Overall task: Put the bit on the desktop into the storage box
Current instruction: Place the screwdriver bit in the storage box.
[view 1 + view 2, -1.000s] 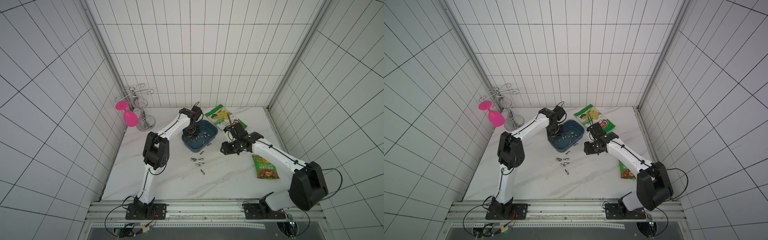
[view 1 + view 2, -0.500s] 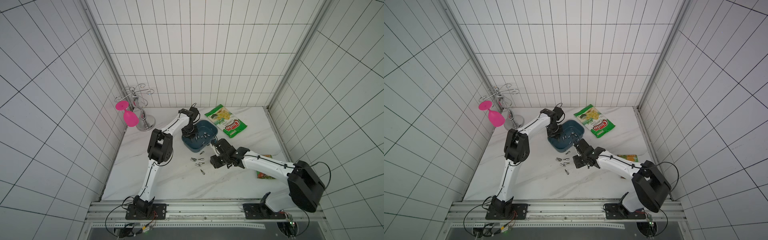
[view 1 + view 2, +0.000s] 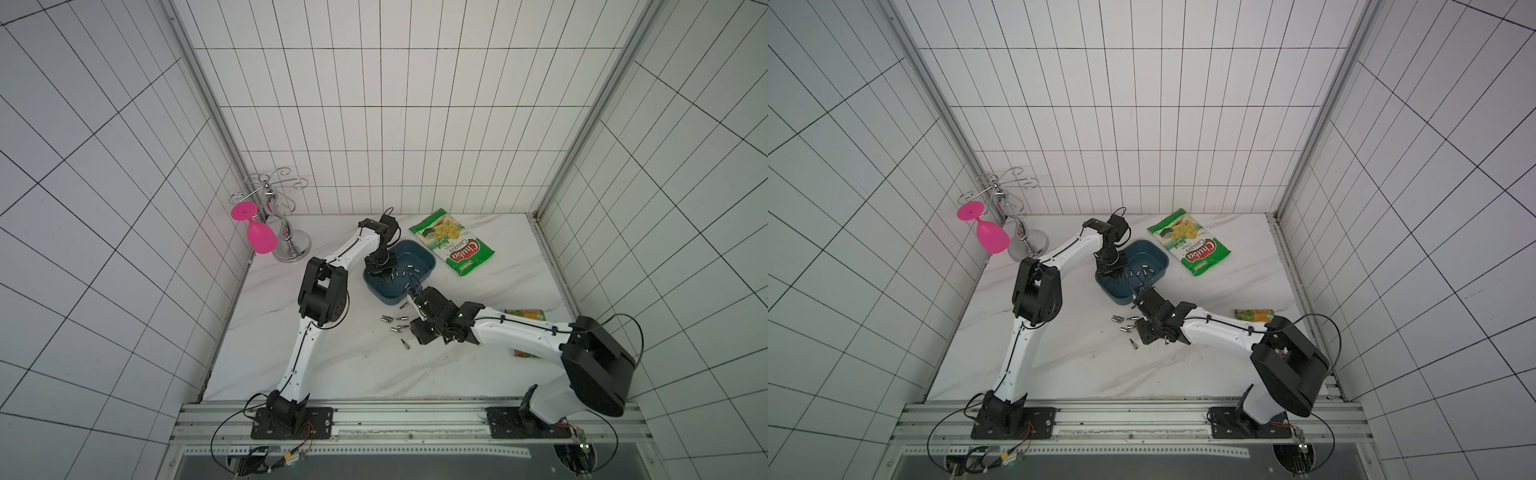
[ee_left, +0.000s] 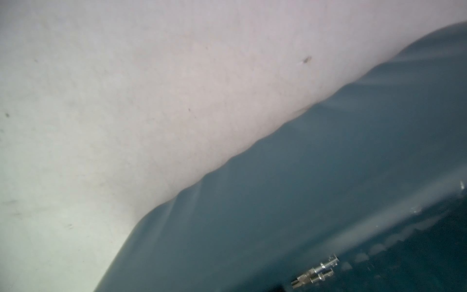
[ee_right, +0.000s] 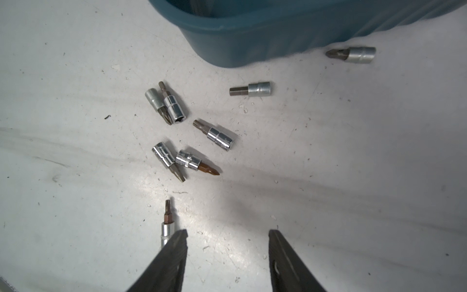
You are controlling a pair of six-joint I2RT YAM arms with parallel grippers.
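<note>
I should keep moving my right gripper toward the bit's chrome end (image 5: 167, 231) and close it there, as the lone bit (image 3: 405, 344) is clear of its neighbours and points along my open fingers.
Several small chrome bits (image 5: 217, 137) lie scattered on the white desktop (image 3: 332, 365) in front of the teal storage box (image 3: 390, 297). My right gripper (image 5: 227, 233) hovers low over them, open, with only bare desktop between its fingers. One bit (image 5: 166, 227) lies just outside a fingertip, partly hidden behind it. In both top views my right gripper (image 3: 415, 336) stands just right of the loose bits (image 3: 395, 329). My left gripper (image 3: 380, 270) reaches down inside the storage box (image 4: 303, 177) and is shut; its jaws are hidden. More bits (image 4: 316, 274) lie on the box floor.
A green chips bag (image 3: 453, 247) lies behind the box on the right. A small snack packet (image 3: 525, 316) sits partly behind my right arm. A chrome rack (image 3: 286, 245) with a hanging pink glass (image 3: 259, 239) stands at the back left corner. Tiled walls close three sides.
My right arm has swung from the right of the box to the loose bits in front of it, its jaws spreading a little wider. My left gripper has stayed inside the box.
</note>
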